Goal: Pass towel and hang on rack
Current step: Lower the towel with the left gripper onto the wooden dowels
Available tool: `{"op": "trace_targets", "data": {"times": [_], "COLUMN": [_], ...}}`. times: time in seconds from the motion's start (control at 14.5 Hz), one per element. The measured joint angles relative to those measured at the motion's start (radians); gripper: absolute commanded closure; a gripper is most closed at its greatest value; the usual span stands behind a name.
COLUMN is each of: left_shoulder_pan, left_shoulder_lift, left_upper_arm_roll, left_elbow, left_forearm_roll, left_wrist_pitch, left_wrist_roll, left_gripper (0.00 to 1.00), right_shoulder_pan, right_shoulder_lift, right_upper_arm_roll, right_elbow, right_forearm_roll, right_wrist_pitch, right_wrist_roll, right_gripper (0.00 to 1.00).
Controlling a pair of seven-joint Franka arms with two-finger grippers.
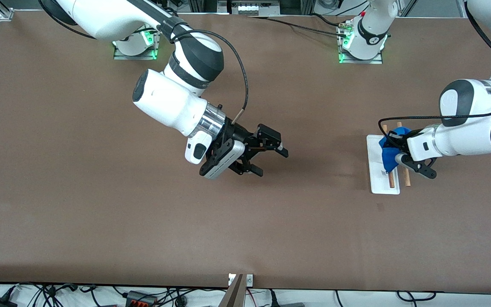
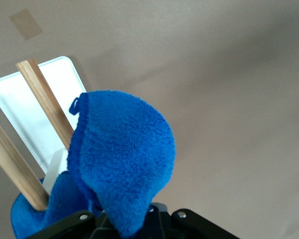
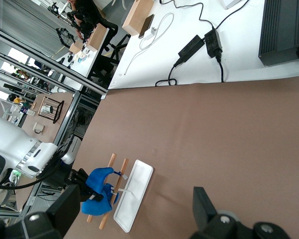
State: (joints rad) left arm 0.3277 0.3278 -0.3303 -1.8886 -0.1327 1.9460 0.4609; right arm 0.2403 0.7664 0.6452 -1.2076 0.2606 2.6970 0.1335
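Next, my left gripper pulls the towel (image 1: 389, 157) back and then lays it over both bars (image 1: 391, 179) before opening, because the towel hangs bunched from it above the bars.
The bright blue towel (image 1: 388, 152) is bunched in my left gripper (image 1: 400, 154), which is shut on it right over the rack. The rack has a white base plate (image 1: 382, 181) and two wooden dowel bars (image 1: 391, 179), toward the left arm's end of the table. In the left wrist view the towel (image 2: 122, 154) bulges up from the jaws beside the bars (image 2: 45, 99) and over the plate (image 2: 20, 104). My right gripper (image 1: 272, 163) is open and empty over the table's middle. Its wrist view shows the towel (image 3: 97, 188) lying across the bars above the plate (image 3: 137, 191).
The brown table top (image 1: 100, 213) is bare around the rack. A small grey tag (image 3: 123, 176) sticks out from the towel by one bar. Cables and power bricks (image 3: 199, 45) lie off the table's edge.
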Motion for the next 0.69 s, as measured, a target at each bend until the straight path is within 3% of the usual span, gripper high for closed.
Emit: {"op": "trace_targets", "data": {"times": [0.48, 0.69], "left_shoulder_pan": [0.009, 0.025], "left_shoulder_lift": [0.036, 0.032], "left_upper_arm_roll": [0.001, 0.004], "left_elbow": [-0.019, 0.044], "left_forearm_roll": [0.057, 0.058], "left_wrist_pitch": [0.079, -0.074], "left_wrist_roll": [-0.001, 0.003], "left_gripper": [0.97, 0.97], "right_shoulder_pan": [0.000, 0.000], "right_shoulder_lift": [0.000, 0.000], "right_upper_arm_roll": [0.000, 0.000], "right_elbow": [-0.001, -0.001], "right_forearm_roll": [0.000, 0.000], "right_wrist_pitch": [0.000, 0.000], "right_wrist_roll": [0.000, 0.000], "right_gripper": [0.00, 0.00]}}
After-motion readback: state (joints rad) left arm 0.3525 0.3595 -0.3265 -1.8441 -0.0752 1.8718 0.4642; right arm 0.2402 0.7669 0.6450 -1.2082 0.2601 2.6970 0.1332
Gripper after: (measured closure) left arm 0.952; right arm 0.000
